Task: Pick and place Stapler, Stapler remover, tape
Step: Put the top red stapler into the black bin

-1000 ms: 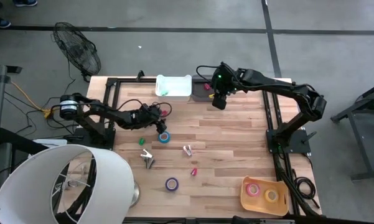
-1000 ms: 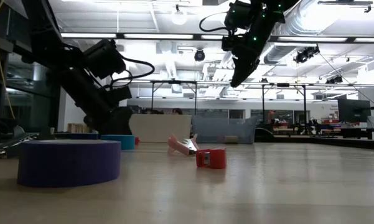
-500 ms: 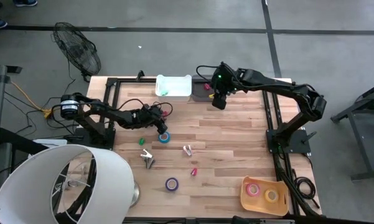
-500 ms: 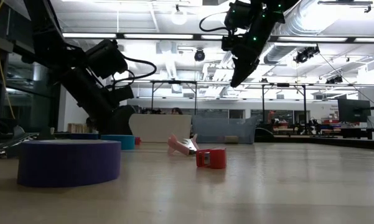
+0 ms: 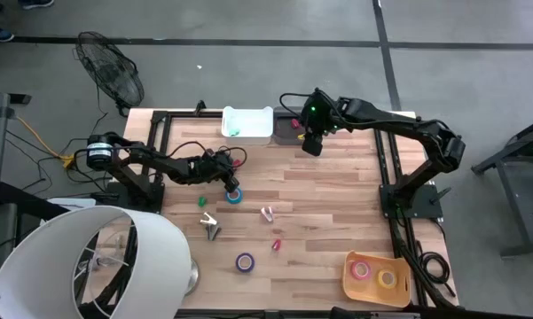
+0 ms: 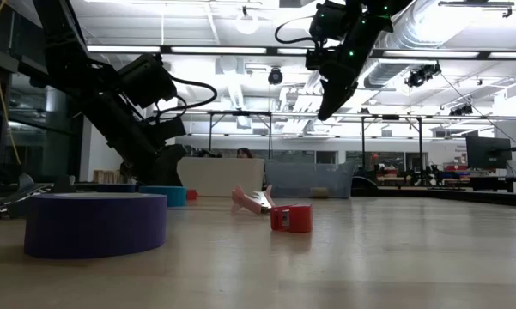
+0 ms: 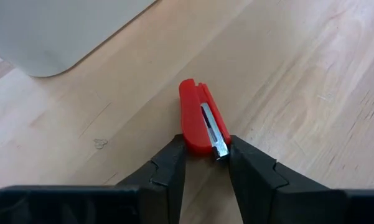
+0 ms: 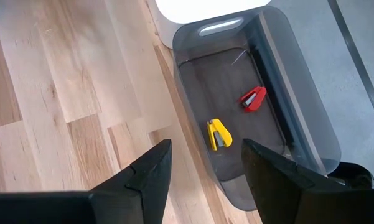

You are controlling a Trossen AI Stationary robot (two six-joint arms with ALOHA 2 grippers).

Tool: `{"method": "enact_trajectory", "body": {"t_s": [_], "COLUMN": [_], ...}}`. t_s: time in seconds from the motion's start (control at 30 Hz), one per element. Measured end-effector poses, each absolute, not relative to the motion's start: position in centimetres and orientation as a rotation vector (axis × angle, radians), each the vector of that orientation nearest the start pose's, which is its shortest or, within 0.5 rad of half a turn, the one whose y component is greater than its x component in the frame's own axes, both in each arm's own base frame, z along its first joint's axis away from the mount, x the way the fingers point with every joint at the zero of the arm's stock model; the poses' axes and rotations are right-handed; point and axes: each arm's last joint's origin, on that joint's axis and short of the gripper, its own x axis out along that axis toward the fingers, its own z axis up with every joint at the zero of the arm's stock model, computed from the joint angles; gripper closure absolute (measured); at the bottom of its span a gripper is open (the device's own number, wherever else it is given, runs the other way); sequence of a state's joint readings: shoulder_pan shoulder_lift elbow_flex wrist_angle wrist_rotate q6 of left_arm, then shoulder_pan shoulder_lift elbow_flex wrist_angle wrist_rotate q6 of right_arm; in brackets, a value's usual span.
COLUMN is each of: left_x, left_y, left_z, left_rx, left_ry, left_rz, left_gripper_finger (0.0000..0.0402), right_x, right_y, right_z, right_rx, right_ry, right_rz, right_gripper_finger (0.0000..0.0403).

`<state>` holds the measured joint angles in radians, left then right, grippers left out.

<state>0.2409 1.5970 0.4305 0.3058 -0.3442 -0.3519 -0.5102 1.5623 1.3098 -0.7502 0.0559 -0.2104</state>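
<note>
The left gripper's fingers pinch only the red stapler's near end (image 7: 210, 147), so the robot should open them, reach further over the stapler's body (image 7: 198, 119) and close them there before it lifts.
A small red stapler (image 7: 196, 115) lies flat on the wooden table, near a white bin (image 7: 62, 31). My left gripper (image 7: 202, 155) (image 5: 233, 165) is low at the table's left centre, slanting down, and shut on the stapler's near end. My right gripper (image 8: 205, 162) (image 5: 311, 146) hangs open high over the table's far side. Below it is a grey bin (image 8: 255, 106) with a yellow stapler (image 8: 217, 134) and a red one (image 8: 253, 98) inside. On the table lie a blue tape roll (image 5: 234, 196), a purple one (image 5: 245, 261), a pink remover (image 5: 267, 213) and a silver remover (image 5: 211, 226). My left gripper pinches the red stapler's near end (image 7: 202, 142) between its two fingers, one on each long side. The fingers slant down from the table's left and lie along the stapler. The stapler lies on the wood, its far end pointing away from the fingers.
A white bin (image 5: 247, 124) and the grey bin (image 5: 290, 129) stand at the far edge. An orange tray (image 5: 375, 276) with tape rolls sits at the near right corner. A small green piece (image 5: 201, 202) and a small red piece (image 5: 276, 244) lie mid-table. A white lampshade (image 5: 89, 261) overlaps the near left.
</note>
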Motion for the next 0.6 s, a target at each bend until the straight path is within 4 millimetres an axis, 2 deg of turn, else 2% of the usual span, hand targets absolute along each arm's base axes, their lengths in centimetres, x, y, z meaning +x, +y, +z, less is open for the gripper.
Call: {"method": "enact_trajectory", "body": {"t_s": [0.13,0.23,0.6], "left_x": [23.12,23.1,23.02], "left_y": [6.69,6.71,6.8], "left_z": [9.38,9.37,9.37], "left_rx": [-0.282,-0.282,-0.294], "left_ry": [0.762,0.761,0.746], "left_rz": [0.7,0.704,0.748], "left_gripper_finger": [0.0293,0.0275,0.0158], "right_x": [28.02,28.03,28.12], "right_y": [-15.87,-15.87,-15.92], "right_z": [28.29,28.3,28.37], "right_rx": [0.04,0.04,0.036], "right_ry": [1.036,1.034,1.022], "right_rz": [-0.409,-0.41,-0.412], "right_gripper_finger": [0.0217,0.0217,0.0217]}}
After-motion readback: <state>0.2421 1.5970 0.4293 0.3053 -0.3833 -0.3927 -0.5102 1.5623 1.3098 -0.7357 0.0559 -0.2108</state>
